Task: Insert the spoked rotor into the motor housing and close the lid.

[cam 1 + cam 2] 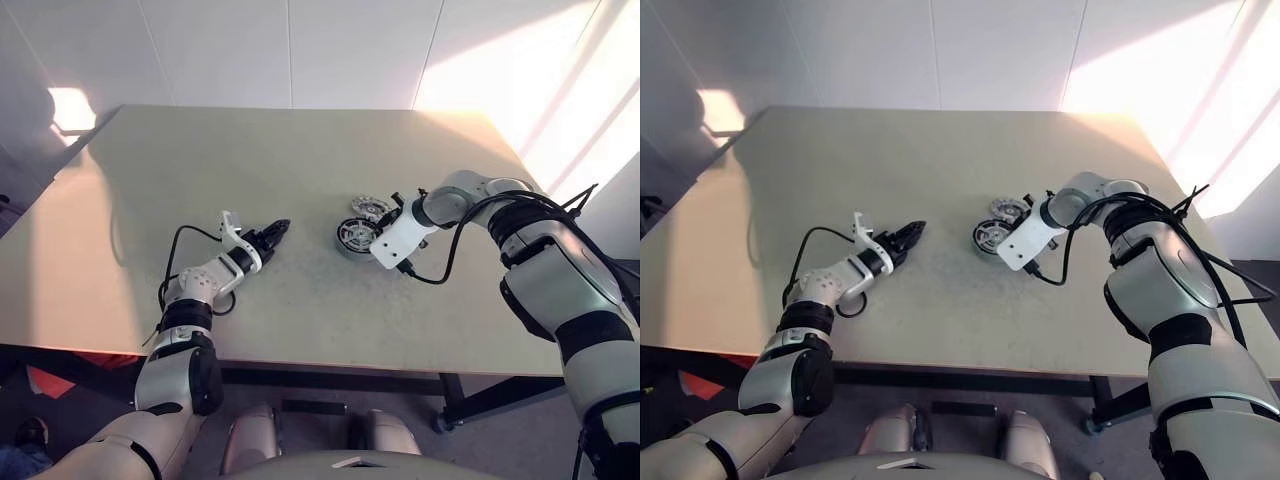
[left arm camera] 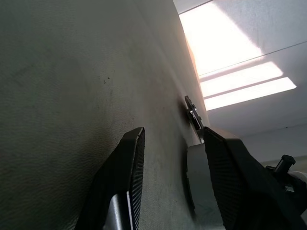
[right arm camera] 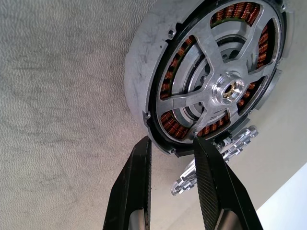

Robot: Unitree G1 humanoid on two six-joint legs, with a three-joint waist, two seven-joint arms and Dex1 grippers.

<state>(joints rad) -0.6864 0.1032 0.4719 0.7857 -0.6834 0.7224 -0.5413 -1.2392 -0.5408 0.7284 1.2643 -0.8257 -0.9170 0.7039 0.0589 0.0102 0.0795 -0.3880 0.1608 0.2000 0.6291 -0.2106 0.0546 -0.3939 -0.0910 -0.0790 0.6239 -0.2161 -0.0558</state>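
The robot should expect a smooth hidden side with a raised round middle when it turns the lid [image 1: 371, 207], because the lid lies with its slotted side facing up.
The motor housing [image 3: 139, 72] lies flat on the table, its copper windings showing, right of centre in the head views [image 1: 353, 236]. The spoked rotor [image 3: 201, 48] sits inside it, silver hub up. The lid [image 3: 237, 139], a slotted grey disc, lies on the table just behind the housing [image 1: 372, 207]. My right gripper [image 3: 172, 143] tilts down at the housing's near rim, fingers apart and closed on nothing; I cannot tell whether they touch the rim. My left gripper [image 1: 280, 230] hovers level over the table to the housing's left, open and empty, its fingers [image 2: 124, 172] pointing toward the housing.
The beige table [image 1: 300, 160] stretches wide around the parts. A black cable [image 1: 450, 265] loops from my right wrist just above the tabletop. Bright sunlight falls on the table's far right corner and the wall behind.
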